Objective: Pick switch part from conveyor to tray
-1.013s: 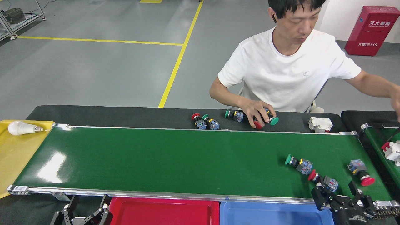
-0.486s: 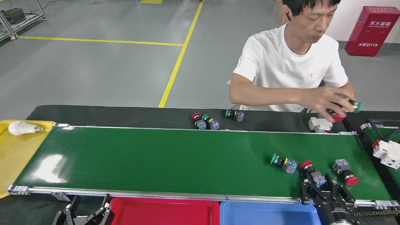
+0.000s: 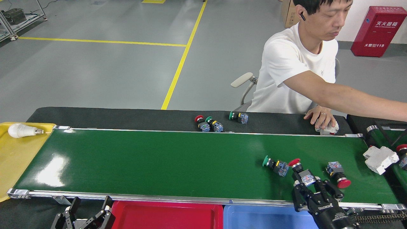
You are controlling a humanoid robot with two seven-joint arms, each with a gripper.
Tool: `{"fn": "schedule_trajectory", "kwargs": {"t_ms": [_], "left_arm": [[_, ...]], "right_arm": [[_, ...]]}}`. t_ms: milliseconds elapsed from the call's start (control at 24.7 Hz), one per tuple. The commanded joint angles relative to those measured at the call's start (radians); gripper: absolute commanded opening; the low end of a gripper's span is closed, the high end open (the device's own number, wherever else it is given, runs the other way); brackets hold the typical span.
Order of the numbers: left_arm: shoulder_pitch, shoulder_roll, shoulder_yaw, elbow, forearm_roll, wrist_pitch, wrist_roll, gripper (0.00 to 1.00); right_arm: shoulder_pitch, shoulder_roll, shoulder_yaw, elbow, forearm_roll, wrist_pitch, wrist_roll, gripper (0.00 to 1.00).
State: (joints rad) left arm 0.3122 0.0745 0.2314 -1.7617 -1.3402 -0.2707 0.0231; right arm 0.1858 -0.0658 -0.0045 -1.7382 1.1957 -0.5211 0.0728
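The white block (image 3: 380, 159) is at the second belt, across from the yellow tray (image 3: 21, 156), so the robot should expect the green conveyor to bring it toward that tray.
On the right part of the green conveyor (image 3: 159, 162) lie three switch parts: a green-capped one (image 3: 275, 165), a red-capped one (image 3: 300, 171) and another red-capped one (image 3: 337, 175). My right gripper (image 3: 313, 185) is at the belt's near edge, its fingers closed on the blue near end of the middle red-capped part, gripping it. My left gripper (image 3: 90, 211) is open and low at the bottom left, below the belt's rail. A red tray (image 3: 165, 216) and a blue tray (image 3: 270, 218) sit under the near rail.
A person sits behind the belt, one hand (image 3: 319, 116) on a white part (image 3: 327, 128), an arm reaching right. More switch parts (image 3: 210, 123) lie on the black back ledge. A white block (image 3: 380, 158) rests at the second belt. A bulb (image 3: 20, 130) lies in a yellow tray (image 3: 16, 159).
The three switch parts have drifted left along the belt. My right gripper moved left with the middle red-capped one. The person's hand carried parts away to the right.
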Motion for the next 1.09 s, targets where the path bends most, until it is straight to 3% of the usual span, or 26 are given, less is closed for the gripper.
{"fn": "schedule_trajectory", "kwargs": {"t_ms": [0, 122, 162, 203, 243, 324, 365, 608, 932, 1053], "left_arm": [[-0.001, 0.011, 0.005, -0.013, -0.001, -0.004, 0.0, 1.0], [-0.001, 0.008, 0.003, -0.013, -0.001, -0.004, 0.0, 1.0], [-0.001, 0.007, 0.003, -0.013, -0.001, -0.005, 0.0, 1.0], [-0.001, 0.007, 0.003, -0.013, -0.001, -0.005, 0.0, 1.0], [0.001, 0.007, 0.003, -0.013, -0.001, -0.005, 0.0, 1.0], [0.002, 0.007, 0.002, -0.013, -0.001, -0.005, 0.001, 1.0], [0.001, 0.005, 0.002, -0.013, -0.001, -0.005, 0.001, 1.0], [-0.002, 0.004, 0.003, -0.013, -0.002, -0.001, 0.005, 1.0], [0.004, 0.002, 0.003, -0.013, -0.001, 0.001, 0.003, 1.0], [0.012, 0.001, 0.005, -0.013, -0.001, -0.001, 0.011, 1.0]], "right_arm": [[-0.005, 0.035, 0.061, -0.015, 0.008, -0.165, -0.007, 0.24], [-0.008, 0.055, 0.235, -0.009, 0.059, -0.162, -0.005, 0.32], [-0.011, 0.07, 0.293, 0.006, 0.085, -0.139, -0.002, 0.44], [-0.012, 0.092, 0.334, 0.029, 0.122, -0.09, 0.004, 0.68], [-0.012, 0.11, 0.366, 0.048, 0.165, -0.037, 0.013, 0.8], [-0.019, 0.126, 0.413, 0.083, 0.24, 0.049, 0.018, 0.85], [-0.025, 0.136, 0.423, 0.097, 0.249, 0.082, 0.019, 0.96], [-0.06, 0.15, 0.403, 0.052, 0.243, 0.145, 0.021, 0.96], [-0.062, 0.139, 0.239, -0.021, 0.242, 0.655, -0.042, 0.95], [0.011, 0.104, 0.23, -0.032, 0.242, 0.705, -0.139, 0.96]]}}
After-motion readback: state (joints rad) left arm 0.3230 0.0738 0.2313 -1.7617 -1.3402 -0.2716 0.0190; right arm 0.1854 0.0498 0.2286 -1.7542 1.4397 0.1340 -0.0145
